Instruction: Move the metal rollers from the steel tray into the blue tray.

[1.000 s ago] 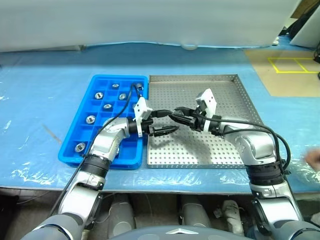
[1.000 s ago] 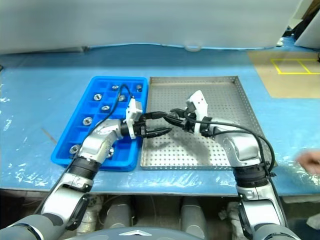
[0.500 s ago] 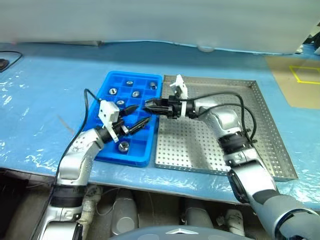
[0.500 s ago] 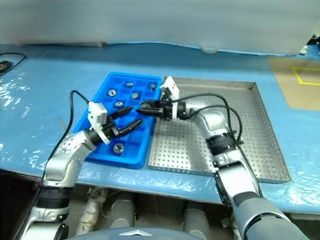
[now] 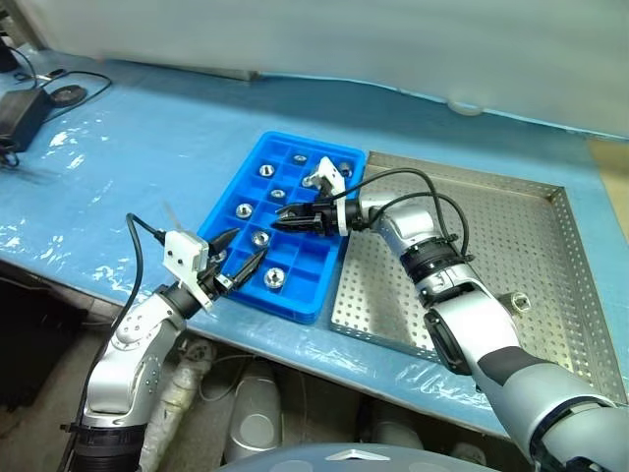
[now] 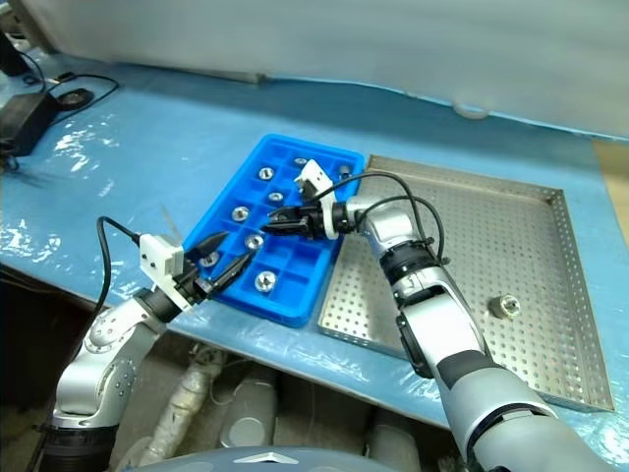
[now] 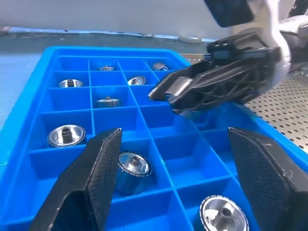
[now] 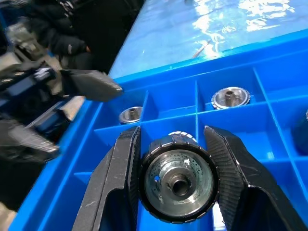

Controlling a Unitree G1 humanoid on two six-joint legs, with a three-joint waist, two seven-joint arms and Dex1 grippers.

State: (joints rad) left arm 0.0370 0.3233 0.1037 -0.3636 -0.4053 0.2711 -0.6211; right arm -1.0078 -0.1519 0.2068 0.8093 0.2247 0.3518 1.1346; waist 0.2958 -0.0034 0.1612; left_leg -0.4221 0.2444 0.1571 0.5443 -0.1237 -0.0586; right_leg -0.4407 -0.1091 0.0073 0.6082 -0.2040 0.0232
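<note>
My right gripper should keep lowering until the roller sits inside the empty compartment [image 7: 166, 119] below it, then let go, as the roller's hollow end [image 8: 180, 184] faces up.
The blue tray [image 5: 313, 300] lies left of the steel tray [image 5: 550, 197], and several of its compartments hold metal rollers [image 5: 275, 278]. One roller [image 6: 506, 306] rests on the steel tray's perforated floor near the front right. My right gripper [image 5: 280, 218] reaches level over the middle of the blue tray, shut on a roller [image 8: 176, 178] that hangs above an empty compartment. My left gripper [image 5: 236, 264] stands open at the blue tray's near left edge with nothing between its fingers [image 7: 91, 183]. The right gripper [image 7: 166, 94] hangs just beyond them.
Blue plastic film [image 5: 147, 147] covers the table. A black power adapter [image 5: 25, 108] with its cable lies at the far left. The table's front edge [image 5: 88, 280] runs close under my left arm. A white round fitting [image 5: 464, 106] sits at the back.
The camera has swung left. My right gripper has carried its roller from the steel tray's left part to over the blue tray. My left gripper drew back to the tray's near left edge.
</note>
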